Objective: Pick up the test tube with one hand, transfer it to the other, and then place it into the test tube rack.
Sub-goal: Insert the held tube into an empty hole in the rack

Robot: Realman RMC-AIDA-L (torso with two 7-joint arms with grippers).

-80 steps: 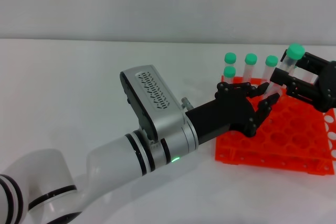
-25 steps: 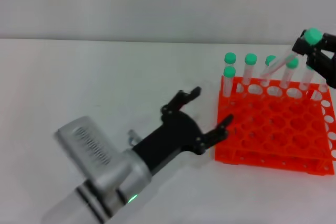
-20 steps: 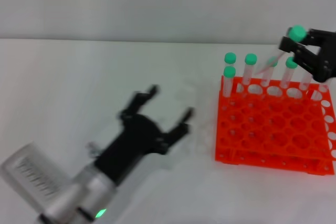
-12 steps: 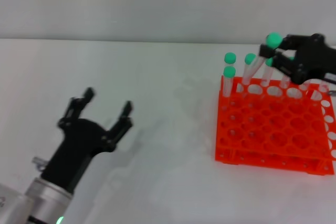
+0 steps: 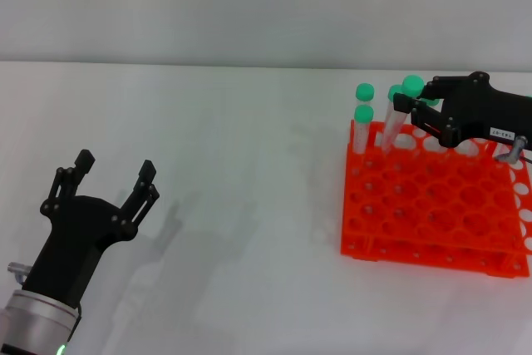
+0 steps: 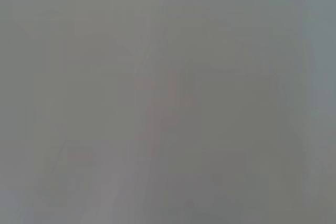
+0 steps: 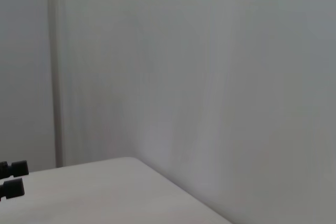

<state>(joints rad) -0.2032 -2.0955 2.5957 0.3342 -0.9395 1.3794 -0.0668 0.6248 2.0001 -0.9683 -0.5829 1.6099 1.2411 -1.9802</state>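
Observation:
The robot's right gripper should swing the green cap above the test tube's lower end before lowering the cap, because the test tube slants [image 5: 395, 129] over its hole in the orange rack.
In the head view, my right gripper [image 5: 417, 99] is shut on the test tube [image 5: 391, 126], a clear tube with a green cap. It holds it tilted, lower end at the back-left holes of the orange test tube rack [image 5: 432, 205]. I cannot tell whether the tip is inside a hole. My left gripper [image 5: 113, 174] is open and empty, low at the left and far from the rack. The left wrist view shows only blank grey.
Other green-capped tubes [image 5: 363, 114] stand in the rack's back row, close beside the held tube; some are hidden behind my right gripper. The white table [image 5: 249, 172] lies between the two grippers. The right wrist view shows a wall and a table edge [image 7: 121, 182].
My left arm has drawn back from the rack to the lower left, open and empty. My right gripper has moved left and down with the tube to the rack's back row.

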